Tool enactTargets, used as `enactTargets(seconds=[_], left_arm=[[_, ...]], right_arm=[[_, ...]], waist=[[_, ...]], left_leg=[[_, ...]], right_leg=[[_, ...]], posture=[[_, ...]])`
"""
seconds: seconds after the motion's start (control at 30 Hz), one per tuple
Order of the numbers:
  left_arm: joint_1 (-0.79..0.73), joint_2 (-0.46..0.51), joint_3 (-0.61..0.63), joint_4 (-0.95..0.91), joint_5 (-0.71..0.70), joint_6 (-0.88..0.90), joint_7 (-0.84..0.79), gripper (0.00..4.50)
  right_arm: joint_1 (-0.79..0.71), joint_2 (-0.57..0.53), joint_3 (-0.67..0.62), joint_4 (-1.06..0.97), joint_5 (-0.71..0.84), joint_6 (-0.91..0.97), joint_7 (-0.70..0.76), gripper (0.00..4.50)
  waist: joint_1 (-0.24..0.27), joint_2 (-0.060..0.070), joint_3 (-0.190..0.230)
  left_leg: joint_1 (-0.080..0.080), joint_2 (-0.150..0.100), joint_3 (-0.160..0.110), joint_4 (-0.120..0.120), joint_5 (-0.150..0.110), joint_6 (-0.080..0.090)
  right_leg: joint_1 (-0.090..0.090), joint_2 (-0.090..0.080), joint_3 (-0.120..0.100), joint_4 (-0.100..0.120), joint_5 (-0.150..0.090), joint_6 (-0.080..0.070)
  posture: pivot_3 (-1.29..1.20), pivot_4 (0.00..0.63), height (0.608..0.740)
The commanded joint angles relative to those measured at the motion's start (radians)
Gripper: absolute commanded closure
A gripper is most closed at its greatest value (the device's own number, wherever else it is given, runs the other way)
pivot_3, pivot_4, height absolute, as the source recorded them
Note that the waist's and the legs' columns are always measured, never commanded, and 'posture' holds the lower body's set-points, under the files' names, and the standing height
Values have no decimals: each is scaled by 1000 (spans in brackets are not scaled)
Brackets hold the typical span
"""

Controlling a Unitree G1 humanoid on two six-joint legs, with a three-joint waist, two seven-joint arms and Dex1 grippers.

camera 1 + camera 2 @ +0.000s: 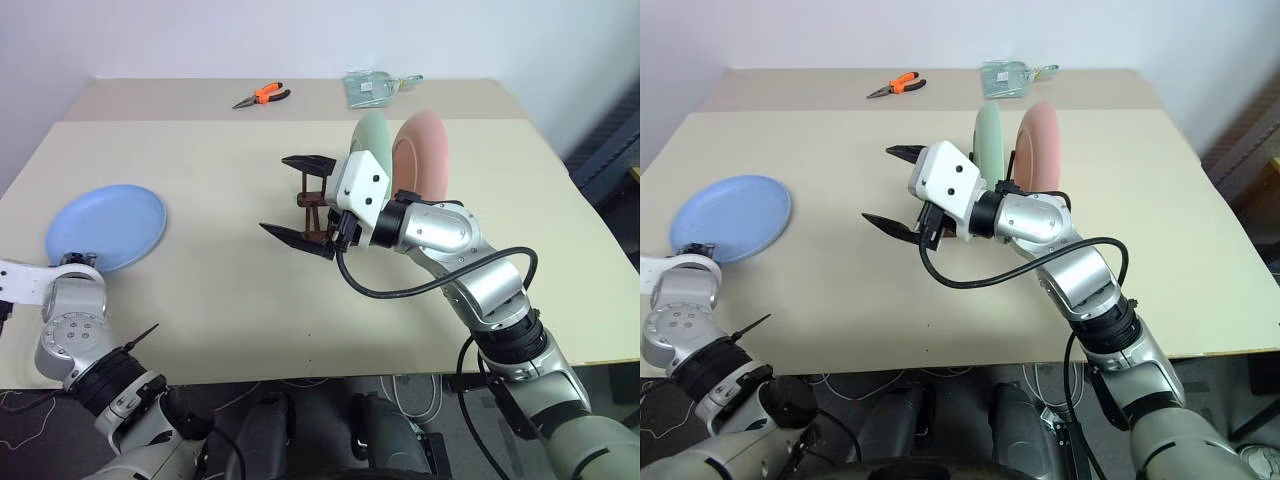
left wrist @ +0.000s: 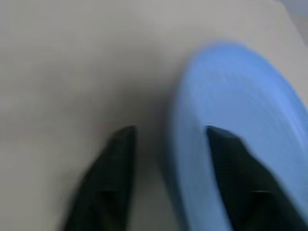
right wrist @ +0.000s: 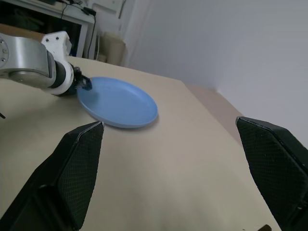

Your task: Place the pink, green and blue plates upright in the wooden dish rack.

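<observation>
Next, my left gripper picks up the blue plate (image 1: pixel 107 224) by its rim (image 1: pixel 106 268) and passes it to my right gripper, because the plate lies flat and far from the dish rack.
The blue plate (image 1: pixel 105 225) lies flat at the table's left. My left gripper (image 2: pixel 169 130) is at its near edge, one finger (image 2: pixel 231 168) over the plate (image 2: pixel 240 106) and the other on the table beside the rim, with a gap still showing. The green plate (image 1: pixel 372 140) and pink plate (image 1: pixel 422 150) stand upright in the wooden dish rack (image 1: pixel 312 212), which is mostly hidden behind my right hand. My right gripper (image 1: pixel 298 200) hovers just left of the rack, pointing left, open and empty. In the right wrist view the blue plate (image 3: pixel 120 101) lies ahead.
Orange-handled pliers (image 1: pixel 262 96) and a clear bag (image 1: pixel 372 88) lie at the table's far edge. A black cable loops under my right forearm. Bare table stretches between the blue plate and the rack.
</observation>
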Motion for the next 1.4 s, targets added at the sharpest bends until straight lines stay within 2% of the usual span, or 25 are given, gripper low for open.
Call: enactTargets(seconds=[0.03,0.1,0.2,0.3,0.37,0.43,0.5,0.7,0.8,0.87,0.9,0.97,1.03,1.13,1.23,1.3,1.4], left_arm=[[-2,23,-37,-3,-48,-3,-32,4400],[-6,37,-67,6,-62,-6,-72,4462],[-4,86,-206,-41,-18,-51,-234,4462],[-21,134,-400,-141,25,-103,-429,4462],[-34,142,-472,-186,10,-111,-508,4462],[-50,147,-543,-244,-18,-87,-566,4462],[-61,148,-584,-280,-44,-67,-597,4462],[-72,133,-596,-317,-147,-48,-610,4462],[-57,139,-604,-320,-153,-48,-607,4500],[-50,145,-605,-318,-150,-49,-604,4500],[-48,143,-602,-316,-155,-51,-605,4500],[-45,141,-594,-316,-171,-63,-620,3778],[-59,132,-574,-305,-178,-86,-602,3092],[-108,105,-494,-266,-205,-176,-557,1605],[-131,99,-387,-196,-211,-287,-522,1605],[-67,180,-406,-139,-51,-350,-564,1605],[83,301,-530,-67,216,-449,-639,1605]], right_arm=[[5,12,-35,-36,-3,2,2,0],[9,13,-43,-43,2,15,3,0],[4,1,-39,-50,-23,14,4,0],[-25,-28,0,-35,-136,-62,3,0],[-46,-42,32,-9,-221,-119,4,0],[-90,-69,89,68,-374,-222,-17,0],[-140,-81,132,163,-509,-308,-62,0],[-228,-47,201,362,-738,-470,-136,0],[-234,-30,197,403,-785,-495,-150,833],[-229,-21,184,409,-799,-509,-153,1909],[-227,-18,181,410,-807,-516,-153,2294],[-221,-14,177,409,-822,-530,-156,3457],[-218,-13,175,407,-841,-544,-166,4343],[-216,-7,167,409,-864,-561,-184,4383],[-209,4,144,401,-857,-567,-200,4383],[-190,13,92,376,-789,-572,-204,4383],[-139,57,-27,282,-572,-553,-162,4383]], waist=[[0,0,0],[0,0,0],[-1,0,0],[2,0,0],[1,0,0],[-2,0,0],[-11,0,0],[-30,1,1],[-25,1,1],[-24,1,1],[-24,1,1],[-22,0,1],[-22,1,1],[-22,1,1],[-27,1,1],[-30,1,1],[-28,2,2]], left_leg=[[0,0,0,0,0,0],[0,0,0,0,0,0],[0,0,0,0,0,0],[-1,0,1,0,0,-1],[-1,-1,1,0,0,-1],[-1,-1,2,0,0,-1],[0,0,2,-1,1,-1],[0,1,2,-2,2,-2],[0,2,1,-3,2,-3],[0,2,1,-2,2,-3],[0,1,1,-2,2,-3],[0,2,1,-2,2,-3],[0,2,1,-2,2,-3],[0,2,1,-2,2,-3],[0,1,1,-2,2,-3],[1,1,1,-3,2,-3],[2,1,2,-5,3,-3]], right_leg=[[0,0,0,0,0,0],[0,0,0,0,0,0],[0,1,0,0,0,-1],[0,1,0,-1,0,-1],[0,0,0,-2,0,-2],[0,0,0,-3,0,-2],[0,0,0,-2,0,-2],[-1,4,1,-1,0,-1],[-1,5,1,-1,0,-1],[-1,5,1,-1,0,-1],[-1,4,1,-1,0,-1],[-1,4,1,-1,0,-1],[-1,4,1,-1,0,-1],[-1,4,1,-1,0,-1],[-1,5,1,-1,0,-2],[-1,5,1,-1,1,-2],[-1,7,1,0,1,-2]], posture=[[0,150,738],[0,150,738],[0,150,738],[0,150,738],[0,150,738],[0,150,738],[0,150,738],[0,150,738],[0,150,738],[0,150,738],[0,150,738],[0,150,738],[0,150,738],[0,150,738],[0,150,738],[0,150,738],[0,150,738]])
